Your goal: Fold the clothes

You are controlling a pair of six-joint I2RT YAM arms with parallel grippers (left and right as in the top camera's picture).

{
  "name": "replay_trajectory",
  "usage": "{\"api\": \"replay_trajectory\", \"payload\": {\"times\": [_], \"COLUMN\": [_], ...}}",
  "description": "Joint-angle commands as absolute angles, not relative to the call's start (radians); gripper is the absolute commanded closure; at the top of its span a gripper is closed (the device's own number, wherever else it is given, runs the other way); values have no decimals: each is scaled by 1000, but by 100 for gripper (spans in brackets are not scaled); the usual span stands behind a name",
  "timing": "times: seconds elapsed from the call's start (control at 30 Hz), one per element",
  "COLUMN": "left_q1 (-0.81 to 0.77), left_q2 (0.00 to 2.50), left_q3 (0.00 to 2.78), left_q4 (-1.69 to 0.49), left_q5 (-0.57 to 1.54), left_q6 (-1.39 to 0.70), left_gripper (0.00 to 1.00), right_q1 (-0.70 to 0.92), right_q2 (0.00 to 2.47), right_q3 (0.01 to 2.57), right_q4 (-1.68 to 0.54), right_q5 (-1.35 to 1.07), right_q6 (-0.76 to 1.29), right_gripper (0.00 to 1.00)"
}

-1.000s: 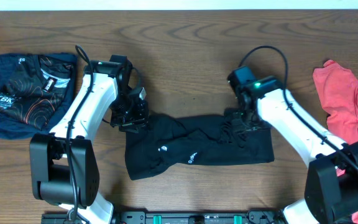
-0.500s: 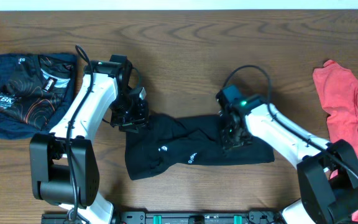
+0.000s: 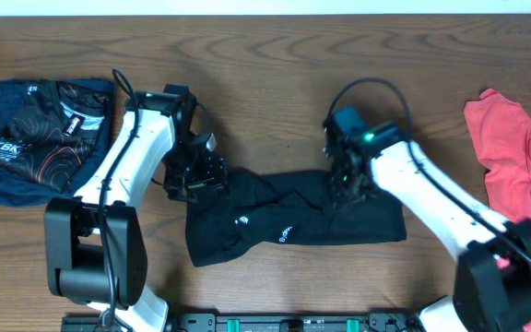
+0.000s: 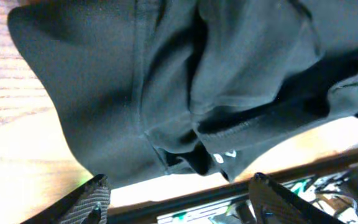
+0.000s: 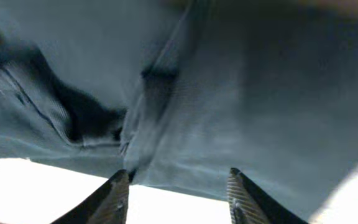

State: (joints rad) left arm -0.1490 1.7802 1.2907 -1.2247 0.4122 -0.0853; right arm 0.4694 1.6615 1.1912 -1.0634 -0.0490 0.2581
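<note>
My right gripper is hovering above one end of the long black shirt [image 3: 378, 219]. It should move back while my left gripper folds the opposite end [image 3: 210, 227] across.
A plain black shirt [image 3: 284, 217] with small white logos lies crumpled in a wide band across the table's middle. My left gripper [image 3: 194, 177] is at its upper left corner, open and empty; in the left wrist view its fingers [image 4: 178, 180] are spread wide just short of the black fabric [image 4: 229, 74]. My right gripper [image 3: 348, 184] is over the shirt's upper right part, open; in the right wrist view its fingertips [image 5: 176, 173] are at the cloth's edge [image 5: 260, 93], holding nothing. A coral-red shirt [image 3: 514, 157] lies loose at the far right.
A folded navy shirt with an orange print [image 3: 40, 138] lies at the far left. The wooden table [image 3: 275, 74] is bare behind the arms. The front edge with a black rail [image 3: 275, 323] runs close below the black shirt.
My right gripper moved left and down over the black shirt, then back up a little. My left gripper shifted slightly. The shirt has kept nearly the same shape.
</note>
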Motion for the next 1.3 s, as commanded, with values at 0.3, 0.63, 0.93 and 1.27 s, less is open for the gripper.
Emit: {"api": "replay_trajectory", "payload": {"times": [0.3,0.63,0.93,1.27], "left_q1": [-211,-300,-301,-293], "left_q2": [1784,1784,1784,1782], "left_q3": [1033,896,896,943], "left_q4": [-1014,-805,-764,-759], "left_q5": [512,297,293,245], "left_q6": [-140,-321,-320,-319], "left_gripper": [26,21,49,94], "right_q1": [369,369,369,369], "right_q2": [1603,1603,1603,1603], "right_q3": [1244,1244,1244,1244], "right_q4": [-1068,-1071,-1071,-1079], "right_q5": [30,30,30,31], "right_q6": [245,245,245,245], "right_gripper": [41,41,42,42]}}
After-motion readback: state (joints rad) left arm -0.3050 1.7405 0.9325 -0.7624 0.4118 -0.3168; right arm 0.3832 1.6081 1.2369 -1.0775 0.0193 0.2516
